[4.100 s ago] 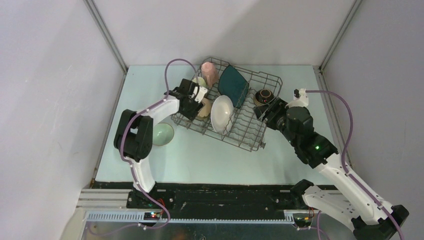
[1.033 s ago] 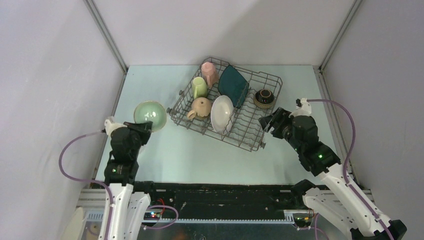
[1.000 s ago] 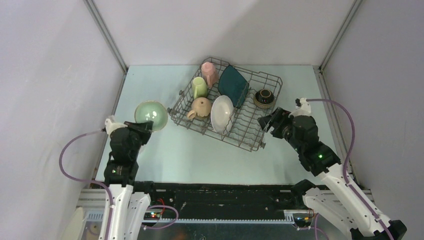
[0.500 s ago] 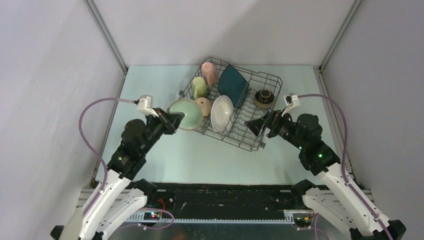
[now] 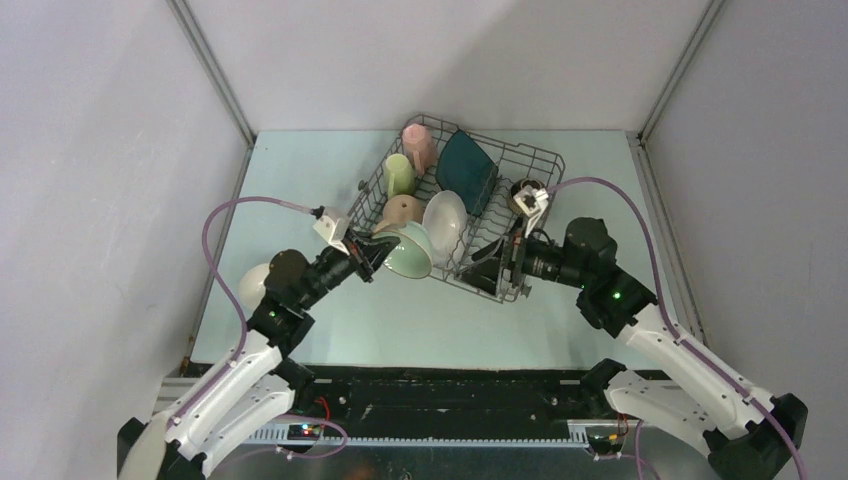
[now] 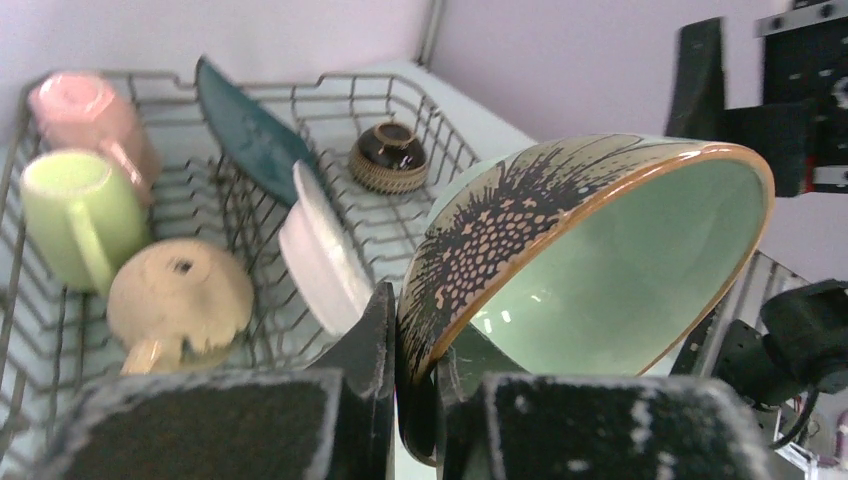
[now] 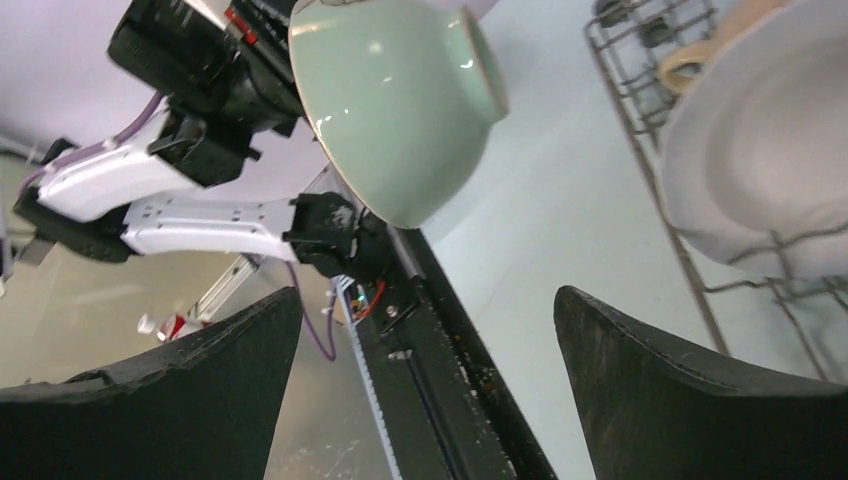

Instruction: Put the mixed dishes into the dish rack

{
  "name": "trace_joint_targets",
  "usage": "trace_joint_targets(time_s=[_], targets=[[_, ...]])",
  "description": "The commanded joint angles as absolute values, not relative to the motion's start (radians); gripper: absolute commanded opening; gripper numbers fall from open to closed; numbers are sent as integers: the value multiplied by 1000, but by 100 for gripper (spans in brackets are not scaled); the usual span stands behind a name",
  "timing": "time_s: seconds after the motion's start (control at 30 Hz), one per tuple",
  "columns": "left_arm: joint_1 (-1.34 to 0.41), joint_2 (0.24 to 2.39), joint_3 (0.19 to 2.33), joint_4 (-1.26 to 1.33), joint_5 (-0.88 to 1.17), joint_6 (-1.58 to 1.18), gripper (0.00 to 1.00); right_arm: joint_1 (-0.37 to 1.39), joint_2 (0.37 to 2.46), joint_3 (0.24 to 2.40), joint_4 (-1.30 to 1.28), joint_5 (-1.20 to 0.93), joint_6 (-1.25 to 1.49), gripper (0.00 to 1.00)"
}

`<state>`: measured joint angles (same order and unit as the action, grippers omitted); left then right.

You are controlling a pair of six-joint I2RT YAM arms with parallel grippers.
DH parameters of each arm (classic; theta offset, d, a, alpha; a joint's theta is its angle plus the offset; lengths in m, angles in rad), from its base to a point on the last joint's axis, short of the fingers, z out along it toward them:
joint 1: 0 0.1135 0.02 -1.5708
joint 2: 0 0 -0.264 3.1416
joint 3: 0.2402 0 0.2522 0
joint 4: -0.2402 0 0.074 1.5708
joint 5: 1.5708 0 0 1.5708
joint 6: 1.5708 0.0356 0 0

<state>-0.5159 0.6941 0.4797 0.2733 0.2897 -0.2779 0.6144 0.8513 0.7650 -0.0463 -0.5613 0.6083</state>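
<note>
The pale green bowl's free rim [image 6: 767, 205] is toward my open right gripper, so my left gripper should go on holding the bowl's opposite rim [image 6: 418, 405] until my right gripper closes on the free rim.
My left gripper [image 5: 385, 256] is shut on the rim of the pale green bowl [image 5: 408, 252], which hangs tilted at the near left edge of the dish rack [image 5: 520, 160]. In the left wrist view the bowl [image 6: 600, 260] has a dark speckled outside, and its rim is pinched between the fingers [image 6: 372, 340]. In the rack sit a pink mug [image 5: 418, 142], a light-green mug [image 5: 399, 175], a tan mug [image 5: 398, 211], a teal square plate [image 5: 465, 170], a white plate [image 5: 443, 222] and a dark brown bowl [image 5: 528, 194]. My right gripper [image 5: 486, 268] is open and empty at the rack's near right, facing the bowl [image 7: 400, 100].
The rack lies diagonally at the back of the pale blue table [image 5: 400, 320]. The two arms face each other across the rack's near edge. The black base rail [image 7: 470, 360] runs along the table's near edge. Grey walls close in the left, the right and the back.
My left arm has carried the green bowl from the table's left side to the rack's near edge. My right gripper has opened wider and swung left toward the bowl.
</note>
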Motion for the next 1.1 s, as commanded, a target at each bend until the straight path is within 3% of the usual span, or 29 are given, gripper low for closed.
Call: trace_joint_targets(time_s=[0.0,0.23,0.37,1.07], targets=[[-529,700,503,563,422,-226,0,699,891,858,-35,-553,545,100],[-532,746,551,557,622,-217,0,766,872,885,-43,-478,242,100],[-532,797,557,625,696,-275,0,770,908,931,-33,-549,181,99],[-532,811,571,636,694,-313,0,849,1032,1005,-64,-601,157,98]])
